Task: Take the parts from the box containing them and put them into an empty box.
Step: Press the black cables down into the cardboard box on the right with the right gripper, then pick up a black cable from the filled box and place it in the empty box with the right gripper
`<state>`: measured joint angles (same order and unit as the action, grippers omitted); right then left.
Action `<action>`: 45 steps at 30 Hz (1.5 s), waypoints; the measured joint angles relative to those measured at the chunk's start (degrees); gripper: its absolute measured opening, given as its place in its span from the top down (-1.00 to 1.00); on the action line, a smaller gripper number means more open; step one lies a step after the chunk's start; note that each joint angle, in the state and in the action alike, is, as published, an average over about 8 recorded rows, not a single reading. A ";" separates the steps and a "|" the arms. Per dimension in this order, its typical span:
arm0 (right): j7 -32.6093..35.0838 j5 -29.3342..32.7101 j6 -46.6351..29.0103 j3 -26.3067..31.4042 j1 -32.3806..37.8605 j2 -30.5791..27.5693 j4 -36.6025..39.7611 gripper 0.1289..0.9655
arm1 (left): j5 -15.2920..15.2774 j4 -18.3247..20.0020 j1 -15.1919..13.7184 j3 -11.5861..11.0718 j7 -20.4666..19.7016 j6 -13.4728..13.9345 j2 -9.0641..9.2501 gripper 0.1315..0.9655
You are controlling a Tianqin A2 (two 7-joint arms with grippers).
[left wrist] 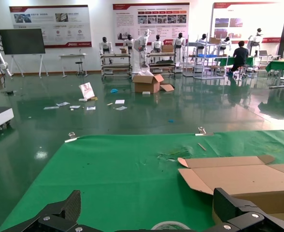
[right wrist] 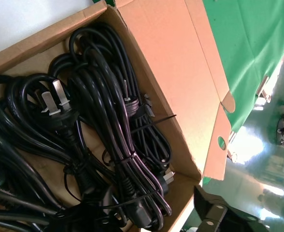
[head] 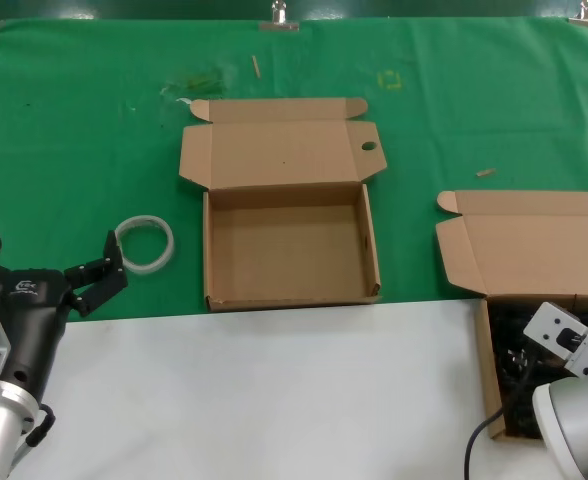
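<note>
A thin tie cinches its loops, so the black power cord (right wrist: 102, 99) will come up as one compact bundle, free of its neighbours, when I lift it.
Several black power cords (right wrist: 98, 130), coiled and tied, fill the brown box (head: 489, 370) at the right front; they show dark in the head view (head: 514, 350). Its lid (head: 534, 250) lies open behind it. My right gripper (right wrist: 137, 215) hangs open just above the cords, with one finger (right wrist: 214, 212) over the box's wall (right wrist: 180, 193) and the other lost among the cords. The empty box (head: 209, 250) with the holed tab (head: 368, 147) stands open in the middle. My left gripper (head: 44, 262) is open and empty at the front left, also in its wrist view (left wrist: 151, 212).
A white tape ring (head: 145, 243) lies on the green cloth (head: 74, 130) just right of the left gripper, left of the empty box; it also shows in the left wrist view (left wrist: 170, 225). A white table surface (head: 274, 400) runs along the front.
</note>
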<state>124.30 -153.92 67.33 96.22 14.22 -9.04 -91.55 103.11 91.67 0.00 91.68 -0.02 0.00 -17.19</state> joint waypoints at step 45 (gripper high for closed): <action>-1.51 1.88 1.82 8.79 6.08 0.07 -8.09 0.84 | 0.00 0.00 0.00 0.00 0.01 0.00 0.00 -1.00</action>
<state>122.79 -152.05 69.16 105.01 20.30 -8.97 -99.64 103.12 91.67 0.00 91.68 -0.02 0.00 -17.19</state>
